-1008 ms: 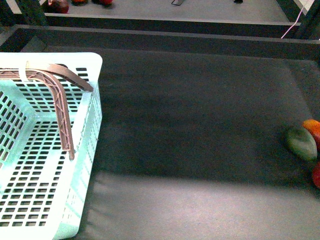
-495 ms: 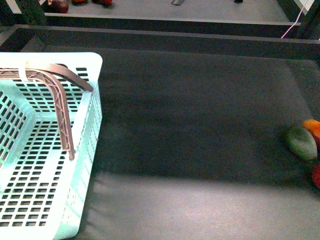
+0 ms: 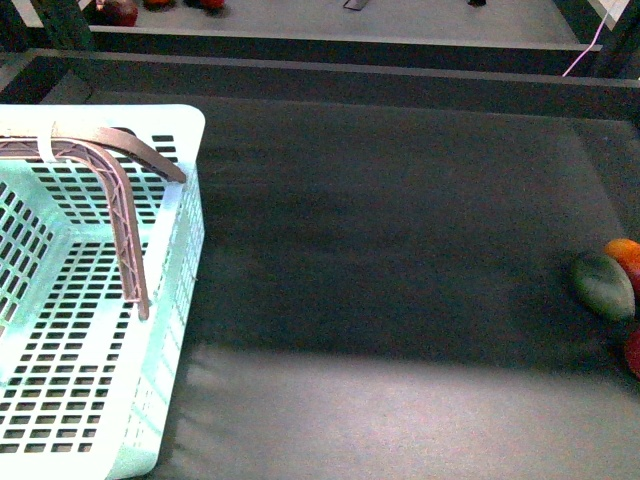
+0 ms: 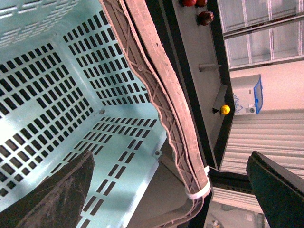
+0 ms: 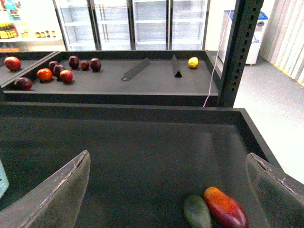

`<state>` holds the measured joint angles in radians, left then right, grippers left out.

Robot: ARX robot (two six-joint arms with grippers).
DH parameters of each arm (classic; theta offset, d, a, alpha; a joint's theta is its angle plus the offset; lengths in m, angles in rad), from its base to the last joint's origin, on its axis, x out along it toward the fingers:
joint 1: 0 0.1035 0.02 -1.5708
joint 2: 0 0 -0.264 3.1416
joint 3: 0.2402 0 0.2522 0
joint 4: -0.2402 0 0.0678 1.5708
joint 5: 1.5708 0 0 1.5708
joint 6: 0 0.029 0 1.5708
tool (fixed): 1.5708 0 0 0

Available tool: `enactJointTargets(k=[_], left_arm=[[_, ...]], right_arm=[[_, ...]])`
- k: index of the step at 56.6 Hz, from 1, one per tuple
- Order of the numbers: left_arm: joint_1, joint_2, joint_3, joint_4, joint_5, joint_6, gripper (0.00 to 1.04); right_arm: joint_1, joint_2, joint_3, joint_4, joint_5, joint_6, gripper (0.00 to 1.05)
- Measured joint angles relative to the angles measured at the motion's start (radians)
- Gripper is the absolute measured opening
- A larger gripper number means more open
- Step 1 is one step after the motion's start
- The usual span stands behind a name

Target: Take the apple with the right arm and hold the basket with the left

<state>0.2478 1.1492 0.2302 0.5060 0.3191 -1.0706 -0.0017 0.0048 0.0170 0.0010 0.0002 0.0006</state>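
Note:
My gripper will lift the basket [image 3: 70, 345], and the basket will tip beneath the brown handle, because that handle meets the basket's side at a small round pin [image 3: 143, 309].
The pale turquoise basket [image 3: 188, 215] stands at the table's left, its brown handle [image 3: 118, 195] arched over it. In the left wrist view my left gripper [image 4: 171, 159] is open, its fingers on either side of the handle [image 4: 166, 102] above the basket floor [image 4: 57, 95], not touching it. A red sliver at the front view's right border is the apple [image 3: 635, 352], mostly cut off. It sits beside a dull-green fruit [image 3: 603, 285] and an orange fruit [image 3: 625, 254]. My right gripper [image 5: 167, 157] is open and empty above the mat, with the green fruit [image 5: 196, 212] and orange-red fruit [image 5: 226, 208] ahead. The apple is out of that view.
A raised dark ledge [image 3: 320, 75] bounds the table's far side. Behind it a second shelf [image 5: 118, 83] holds several red and dark fruits [image 5: 57, 70], a yellow one [image 5: 193, 62] and two dark dividers. A dark steel post [image 5: 240, 52] rises at the far right corner.

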Motion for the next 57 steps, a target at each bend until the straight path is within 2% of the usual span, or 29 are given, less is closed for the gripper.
enactJointTargets(k=[6,19,35,51,57], left_arm=[[-0.024,0.163,0.066,0.078,-0.018,-0.032,0.98],[-0.053,0.416,0.207,0.116,-0.083,-0.060,0.98],[-0.096,0.504,0.336,0.116,-0.110,-0.088,0.98],[-0.117,0.554,0.379,0.102,-0.129,-0.103,0.98],[-0.120,0.559,0.381,0.093,-0.137,-0.103,0.81]], right_arm=[[0.000,0.000,0.000,0.000,0.000,0.000,0.96],[0.000,0.000,0.000,0.000,0.000,0.000,0.96],[0.000,0.000,0.000,0.000,0.000,0.000,0.96],[0.000,0.000,0.000,0.000,0.000,0.000,0.96],[0.000,0.000,0.000,0.000,0.000,0.000,0.96]])
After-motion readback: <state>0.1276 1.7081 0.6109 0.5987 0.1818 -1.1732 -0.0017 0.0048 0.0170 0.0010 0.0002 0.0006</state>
